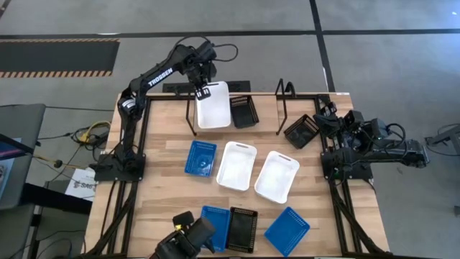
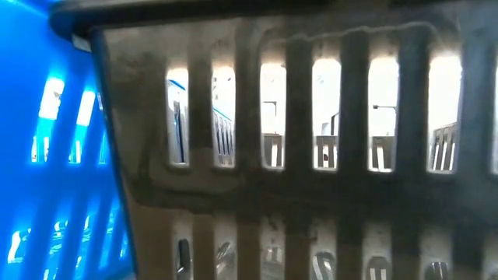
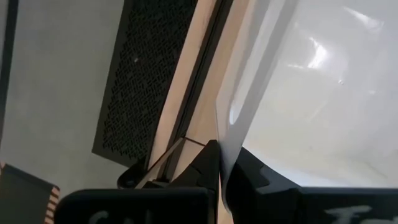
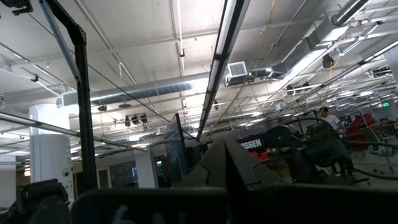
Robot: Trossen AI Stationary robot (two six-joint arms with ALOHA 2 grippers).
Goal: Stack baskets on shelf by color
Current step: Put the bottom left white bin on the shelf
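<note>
The white basket [image 1: 213, 106] is hanging straight above the shelf space [image 1: 213, 125] next to the black basket. My left gripper should keep bringing it down until it rests flat, then let go.
My left gripper [image 1: 203, 91] is at the table's far edge, shut on a white basket [image 1: 214, 106] that hangs over the left part of the black wire shelf [image 1: 282, 108]. A black basket [image 1: 244, 111] sits on the shelf beside it. On the table lie two white baskets [image 1: 236, 165] [image 1: 277, 176], a blue one [image 1: 200, 158], and near the front edge two blue [image 1: 215, 224] [image 1: 287, 232] with a black one [image 1: 242, 229] between. My right gripper [image 4: 227, 155] is shut, folded back at the table's right side and pointing up at the ceiling. My left gripper holds the white basket by the wall of its far short end [image 3: 222, 140], one finger [image 3: 202, 165] outside and one finger [image 3: 252, 177] inside. It comes from the far side, slanting down. The basket hangs tilted below the fingers; whether its near end rests on the shelf cannot be told.
Another black basket [image 1: 302, 131] lies tilted by the shelf's right divider, close to my right arm [image 1: 359, 140]. The low view is blocked by a black basket [image 2: 311, 155] and a blue basket [image 2: 54, 155] right in front of it. Bare wood shows along the table's left side.
</note>
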